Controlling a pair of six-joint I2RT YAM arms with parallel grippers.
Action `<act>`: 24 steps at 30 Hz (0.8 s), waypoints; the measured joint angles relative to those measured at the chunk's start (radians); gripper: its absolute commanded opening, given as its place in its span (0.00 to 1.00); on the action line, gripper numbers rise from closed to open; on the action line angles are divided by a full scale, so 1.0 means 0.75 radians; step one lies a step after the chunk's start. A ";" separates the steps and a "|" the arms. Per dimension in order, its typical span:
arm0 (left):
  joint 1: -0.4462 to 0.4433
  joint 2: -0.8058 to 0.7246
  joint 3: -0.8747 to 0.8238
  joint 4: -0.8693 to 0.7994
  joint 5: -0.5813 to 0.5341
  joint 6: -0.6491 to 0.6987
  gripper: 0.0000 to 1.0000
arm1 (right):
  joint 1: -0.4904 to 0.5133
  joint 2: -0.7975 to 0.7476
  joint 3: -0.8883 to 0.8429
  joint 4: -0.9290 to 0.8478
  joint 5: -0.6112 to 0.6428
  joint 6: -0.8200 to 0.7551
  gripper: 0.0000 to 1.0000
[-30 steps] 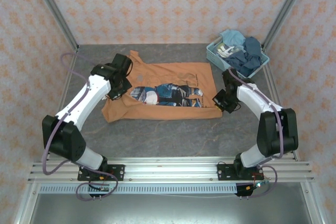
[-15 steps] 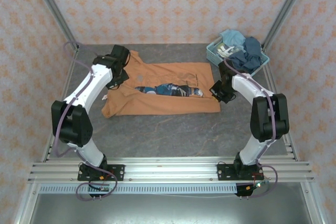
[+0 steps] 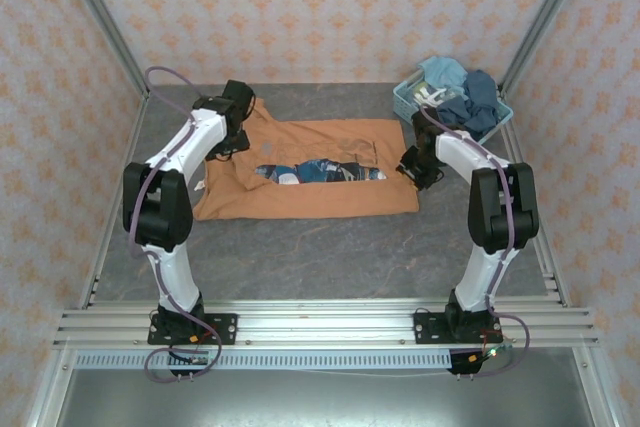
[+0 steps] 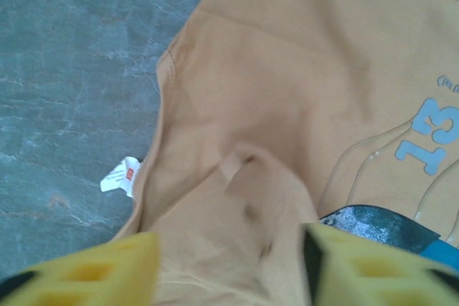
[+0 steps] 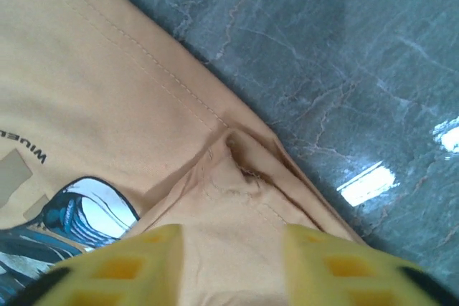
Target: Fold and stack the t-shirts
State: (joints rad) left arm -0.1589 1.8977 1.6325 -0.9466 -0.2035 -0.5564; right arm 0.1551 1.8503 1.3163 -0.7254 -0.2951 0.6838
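Observation:
My left gripper should help drag the whole t-shirt [image 4: 267, 238] toward my base before the next fold, because the t-shirt [image 4: 247, 166] lies far out, with a wide strip of bare table between it and my base.
An orange-tan t-shirt [image 3: 330, 137] lies spread across the middle of the grey table, its near half folded over so that a narrow strip of the dark blue and white chest print [image 3: 320, 171] shows. My left gripper [image 3: 230, 142] is at the shirt's left end, and its yellow fingers [image 4: 79, 270] are opening to let go of a bunched fold of orange cloth [image 4: 237, 234]. My right gripper [image 3: 413, 169] is at the shirt's right end. Its fingers [image 5: 344, 266] are letting go of the hemmed corner [image 5: 237, 177] the same way.
A pale blue lattice basket [image 3: 405, 105] stands at the back right with blue and white clothes [image 3: 470, 107] heaped in it. A white label [image 4: 120, 175] sticks out at the shirt's left edge. Metal frame posts and patterned walls close in the table.
Both grippers have moved toward the far side, carrying the shirt's near edge with them. The fold now covers more of the chest print.

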 measured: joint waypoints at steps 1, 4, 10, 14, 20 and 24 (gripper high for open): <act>0.008 -0.033 -0.028 0.010 0.001 0.002 0.68 | 0.000 -0.010 -0.005 -0.002 0.004 -0.011 0.53; 0.057 -0.202 -0.195 0.012 0.030 -0.035 0.68 | 0.000 -0.090 -0.065 -0.005 0.014 -0.041 0.56; 0.285 -0.568 -0.647 0.030 0.234 -0.199 0.49 | -0.001 -0.359 -0.312 -0.010 -0.010 -0.067 0.54; 0.296 -0.539 -0.807 0.088 0.386 -0.286 0.43 | -0.001 -0.407 -0.431 -0.001 -0.058 -0.071 0.53; 0.302 -0.390 -0.851 0.151 0.426 -0.353 0.37 | -0.001 -0.349 -0.482 0.052 -0.101 -0.063 0.53; 0.307 -0.294 -0.823 0.157 0.346 -0.338 0.30 | -0.001 -0.251 -0.481 0.115 -0.093 -0.048 0.47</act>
State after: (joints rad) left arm 0.0711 1.6768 1.0153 -0.8288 0.0563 -0.8097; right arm 0.1543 1.6623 0.9554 -0.6388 -0.3649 0.6476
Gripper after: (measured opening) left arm 0.338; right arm 0.505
